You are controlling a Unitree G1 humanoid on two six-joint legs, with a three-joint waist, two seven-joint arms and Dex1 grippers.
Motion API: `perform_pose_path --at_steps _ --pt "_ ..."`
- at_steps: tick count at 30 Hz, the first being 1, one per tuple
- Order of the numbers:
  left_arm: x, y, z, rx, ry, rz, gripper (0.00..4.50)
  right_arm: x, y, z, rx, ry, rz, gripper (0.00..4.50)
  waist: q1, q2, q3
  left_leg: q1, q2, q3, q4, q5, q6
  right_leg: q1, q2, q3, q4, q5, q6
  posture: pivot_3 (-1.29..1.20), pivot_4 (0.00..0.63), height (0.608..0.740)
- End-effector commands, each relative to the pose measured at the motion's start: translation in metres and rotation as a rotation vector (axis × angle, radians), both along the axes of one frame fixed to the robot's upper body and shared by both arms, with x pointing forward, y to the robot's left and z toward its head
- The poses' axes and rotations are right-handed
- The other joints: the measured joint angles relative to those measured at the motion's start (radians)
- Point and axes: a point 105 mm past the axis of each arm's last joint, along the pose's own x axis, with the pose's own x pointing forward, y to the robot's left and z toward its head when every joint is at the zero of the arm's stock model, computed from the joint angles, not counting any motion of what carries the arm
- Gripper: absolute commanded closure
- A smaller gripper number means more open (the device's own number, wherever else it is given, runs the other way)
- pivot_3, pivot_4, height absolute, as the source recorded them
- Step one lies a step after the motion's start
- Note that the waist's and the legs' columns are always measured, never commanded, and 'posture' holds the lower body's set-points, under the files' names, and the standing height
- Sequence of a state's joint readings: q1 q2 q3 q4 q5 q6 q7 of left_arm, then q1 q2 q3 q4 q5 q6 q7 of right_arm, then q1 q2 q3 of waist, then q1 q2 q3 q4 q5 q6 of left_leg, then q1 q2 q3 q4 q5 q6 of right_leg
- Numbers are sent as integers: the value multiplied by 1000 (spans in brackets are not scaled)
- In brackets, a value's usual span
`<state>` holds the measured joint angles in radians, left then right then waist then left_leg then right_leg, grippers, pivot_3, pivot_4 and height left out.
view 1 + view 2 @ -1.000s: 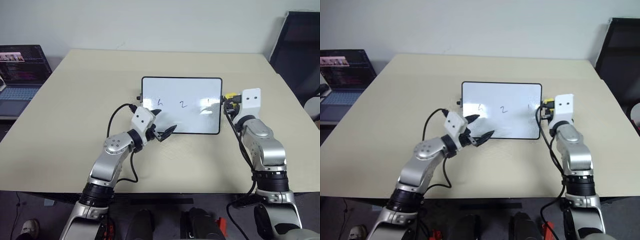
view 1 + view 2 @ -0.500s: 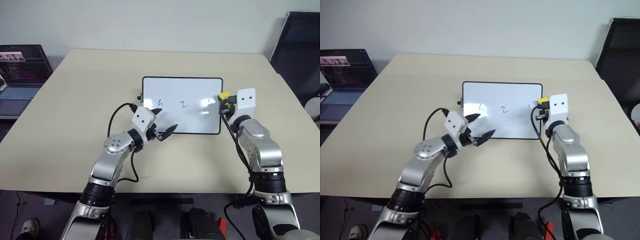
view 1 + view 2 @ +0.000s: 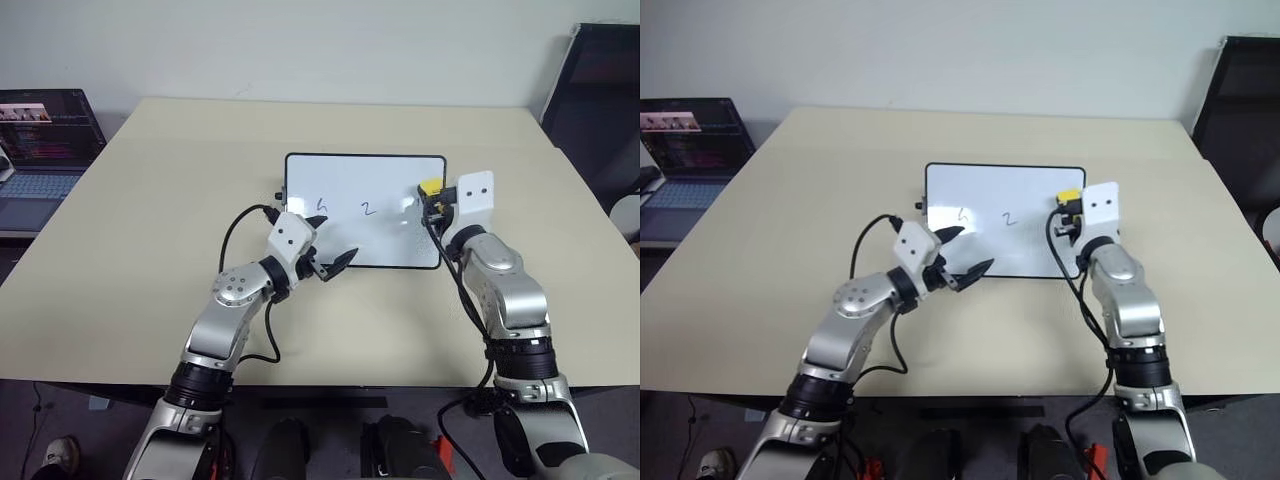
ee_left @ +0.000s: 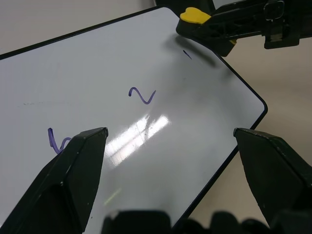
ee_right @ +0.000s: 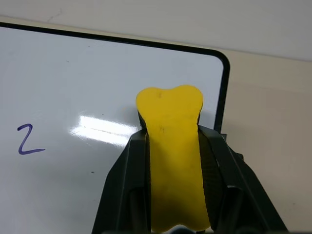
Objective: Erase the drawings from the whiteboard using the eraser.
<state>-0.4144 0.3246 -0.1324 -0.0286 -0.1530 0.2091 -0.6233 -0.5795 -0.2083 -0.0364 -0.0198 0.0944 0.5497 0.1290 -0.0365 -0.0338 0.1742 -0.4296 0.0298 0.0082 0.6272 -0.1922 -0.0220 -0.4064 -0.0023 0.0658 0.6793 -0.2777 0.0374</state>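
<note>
Next, I wipe back over the short stroke [image 4: 187, 54] with my right gripper, toward the whiteboard's near edge [image 3: 412, 267], because the stroke can still be seen beside the eraser near the whiteboard's far corner.
The whiteboard [image 3: 365, 180] stands tilted up on a stand in the middle of the tan table. The drawings in its middle row are an "h" [image 3: 320, 205], a "2" [image 3: 367, 208] and, by the right edge, a short stroke [image 4: 187, 54] partly under the eraser. My right gripper [image 3: 432, 200] is shut on the yellow-topped eraser [image 5: 173, 156], which sits over the board's right end. My left gripper [image 3: 330, 240] stands open over the board's near left corner with nothing between its fingers; in the left wrist view the "h" is just beyond one fingertip [image 4: 92, 141].
An open laptop [image 3: 40, 150] stands off the table's far left corner. A black chair [image 3: 600, 100] is at the far right. Bare tabletop [image 3: 150, 220] surrounds the board. A black cable [image 3: 232, 240] loops from my left wrist.
My right gripper has carried the eraser leftwards, from just off the board's right edge to over its right end, close to the short stroke. The left arm has kept still.
</note>
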Motion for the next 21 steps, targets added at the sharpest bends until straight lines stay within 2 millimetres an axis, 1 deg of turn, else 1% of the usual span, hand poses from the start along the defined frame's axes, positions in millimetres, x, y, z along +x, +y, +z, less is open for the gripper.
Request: perform_pose_path --at_steps 1,6,8,11,15,21 --pt "-2 -6 14 -6 -59 -27 0 4 9 20 -9 -66 18 3527 0 0 0 0 0 0 0 0 0 0 0 0 0 0 0 0 150 740" --pt "-1 -6 15 -7 -64 -25 0 11 13 14 -36 -24 18 3527 2 0 0 0 0 0 0 0 0 0 0 0 0 1 -2 0 150 740" --pt "-2 -6 16 -6 -67 -23 0 13 10 3 -62 37 1 3527 2 0 0 0 0 0 0 0 0 0 0 0 0 1 -2 0 150 740" --pt "-2 -5 16 -7 -69 -19 0 12 7 -6 -92 87 -15 3527 1 0 0 0 0 0 0 0 0 0 0 0 0 1 -2 0 150 740" --pt "-3 -5 17 -9 -73 -15 0 4 -3 -23 -114 160 -53 3527 3 -1 -1 0 0 -1 1 0 0 0 0 -1 0 1 -1 0 150 740" --pt "-5 -5 17 -12 -69 -12 0 -14 -9 -41 -116 227 -61 3527 4 -2 -1 0 0 -1 1 0 0 1 0 -1 0 0 0 0 150 740"
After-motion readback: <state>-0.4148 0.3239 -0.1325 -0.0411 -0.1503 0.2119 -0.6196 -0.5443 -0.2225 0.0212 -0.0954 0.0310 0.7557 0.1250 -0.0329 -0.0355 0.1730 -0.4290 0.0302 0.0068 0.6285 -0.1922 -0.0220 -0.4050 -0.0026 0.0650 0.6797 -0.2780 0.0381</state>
